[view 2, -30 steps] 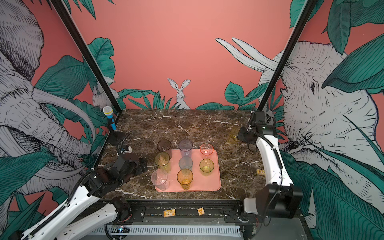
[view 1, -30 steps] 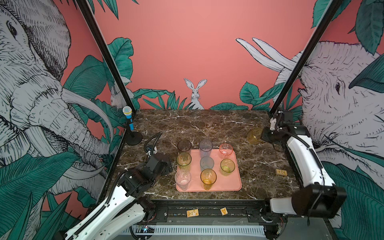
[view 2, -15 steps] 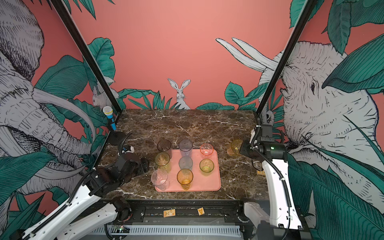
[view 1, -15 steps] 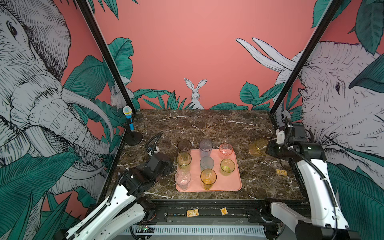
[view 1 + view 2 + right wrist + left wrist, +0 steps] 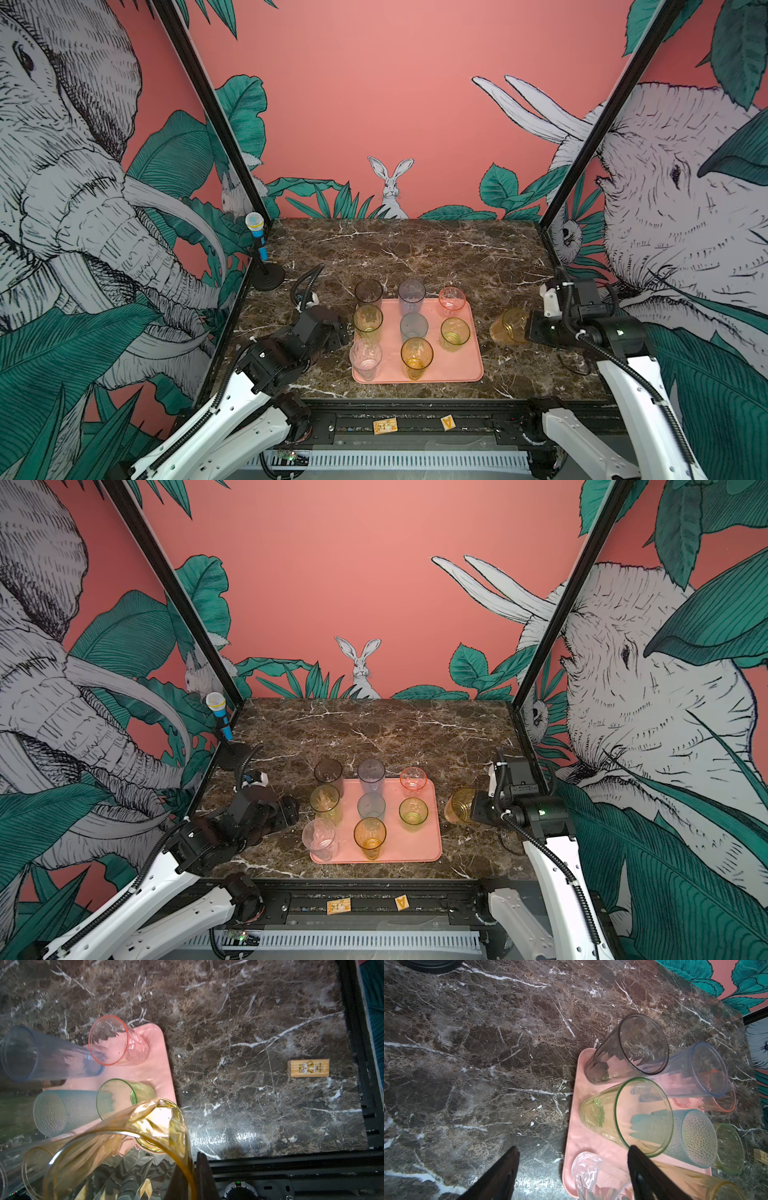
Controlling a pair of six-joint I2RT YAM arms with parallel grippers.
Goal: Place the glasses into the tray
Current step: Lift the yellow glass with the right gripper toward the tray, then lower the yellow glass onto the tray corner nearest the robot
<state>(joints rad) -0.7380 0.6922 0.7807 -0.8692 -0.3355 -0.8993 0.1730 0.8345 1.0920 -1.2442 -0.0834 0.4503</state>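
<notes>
My right gripper should keep carrying the held amber glass there until it rests upright, as the tray's front corner point(image 5: 457, 366) is open beside the standing amber glass.
The salmon-pink tray point(image 5: 467, 370) point(image 5: 428, 848) lies at the front middle of the marble table. Several glasses stand upright on it, among them a smoky grey one point(image 5: 368, 293), a lilac-blue one point(image 5: 411, 295), a pink one point(image 5: 451, 300), a clear one point(image 5: 365, 358) and an amber one point(image 5: 417, 357). My right gripper point(image 5: 527, 332) point(image 5: 190, 1167) is shut on the rim of another amber glass point(image 5: 509, 332) point(image 5: 124, 1147), held tilted just right of the tray. My left gripper point(image 5: 337, 334) point(image 5: 573, 1150) stands open at the tray's left edge, beside the clear glass point(image 5: 591, 1174).
A blue toy microphone point(image 5: 257, 237) on a black stand sits at the back left corner. A small wooden block point(image 5: 308, 1067) lies on the table near the right edge. Black frame posts and a front rail point(image 5: 415, 424) bound the table.
My right gripper has carried the amber glass from the back right forward and towards the tray. The left arm has hardly moved.
</notes>
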